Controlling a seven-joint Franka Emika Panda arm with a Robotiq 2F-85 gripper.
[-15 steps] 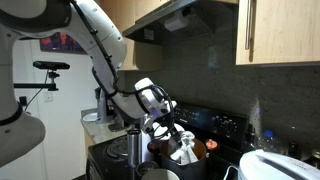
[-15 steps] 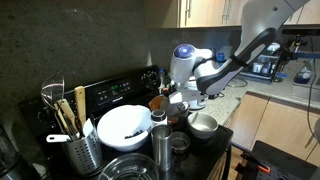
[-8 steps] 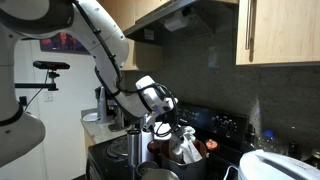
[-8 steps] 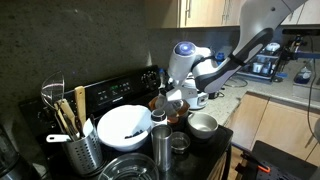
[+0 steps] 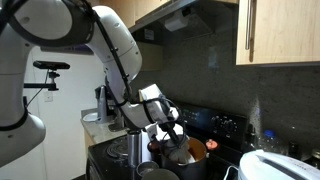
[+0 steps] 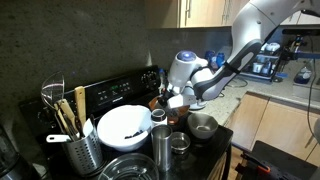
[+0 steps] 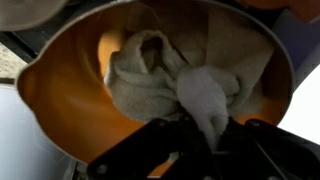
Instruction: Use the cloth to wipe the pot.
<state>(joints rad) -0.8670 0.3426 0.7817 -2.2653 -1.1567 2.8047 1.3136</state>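
My gripper has the cloth near one side of the pot's rim [image 7: 165,8], so it should sweep the cloth back across the pot toward the pot's uncovered orange side [image 7: 100,122].
The pot [image 7: 70,100] is orange inside and fills the wrist view; in an exterior view it sits on the black stove as a dark brown pot [image 5: 196,150]. A white cloth [image 7: 165,75] lies bunched on the pot's inner wall and bottom. My gripper [image 7: 205,135] reaches down into the pot and is shut on a fold of the cloth. In both exterior views the gripper [image 5: 176,132] is low over the pot [image 6: 160,103], and the cloth [image 5: 181,155] shows pale inside the rim.
A white bowl [image 6: 124,126], a utensil holder [image 6: 70,135] with spoons, metal cups [image 6: 161,145] and a small steel pot [image 6: 203,125] crowd the stove. The steel utensil holder [image 5: 118,148] stands at the stove's near left. Cabinets [image 5: 280,30] hang above.
My gripper has gone down into the pot with the cloth, which hung above the rim before. The arm's elbow has swung forward.
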